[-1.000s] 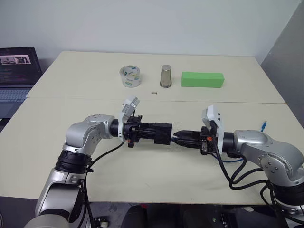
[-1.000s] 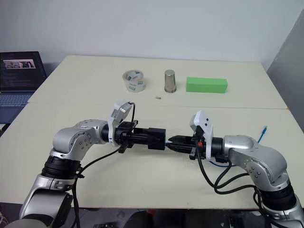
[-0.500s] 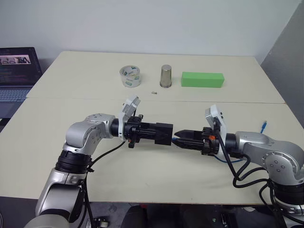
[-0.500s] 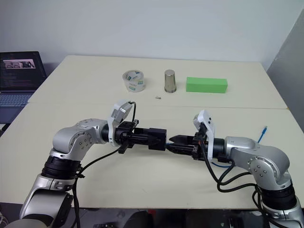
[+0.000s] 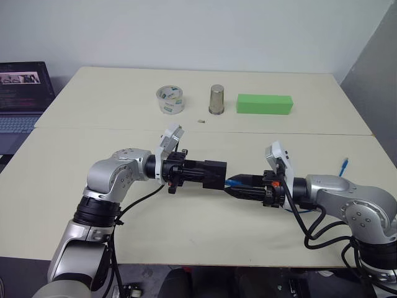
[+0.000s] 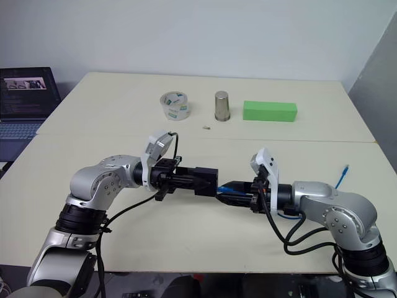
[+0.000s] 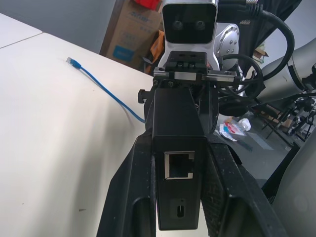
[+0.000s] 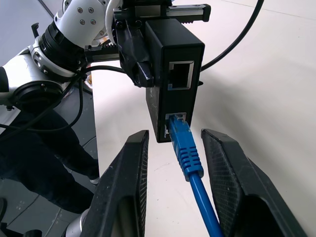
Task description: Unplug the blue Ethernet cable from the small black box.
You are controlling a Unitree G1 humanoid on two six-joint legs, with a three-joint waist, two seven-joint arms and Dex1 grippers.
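My right gripper's open fingers have the blue plug boot (image 8: 188, 158) slanting between them. I should line them up with it and close them next to the lower port (image 8: 176, 125) before I pull.
My left gripper (image 5: 206, 174) is shut on the small black box (image 5: 214, 174) and holds it level above the table, ports facing right. The blue Ethernet cable (image 8: 186, 158) is plugged into the box's lower port. From there it runs back under my right arm to a loose end (image 5: 343, 164) near the table's right edge. My right gripper (image 5: 231, 186) points left at the box. Its fingers (image 8: 129, 173) stand open on either side of the blue plug boot, with a gap on both sides. An empty port (image 7: 178, 165) shows on the box's other edge.
At the back of the table (image 5: 93, 205) stand a tape roll (image 5: 170, 99), a metal cup (image 5: 216, 99) and a long green block (image 5: 264, 103), with a tiny object (image 5: 201, 120) in front. A laptop (image 5: 22, 93) sits at the far left.
My right wrist has rolled a little and its fingers sit slightly lower by the box, with the blue plug now showing between them. The left arm and box have kept still.
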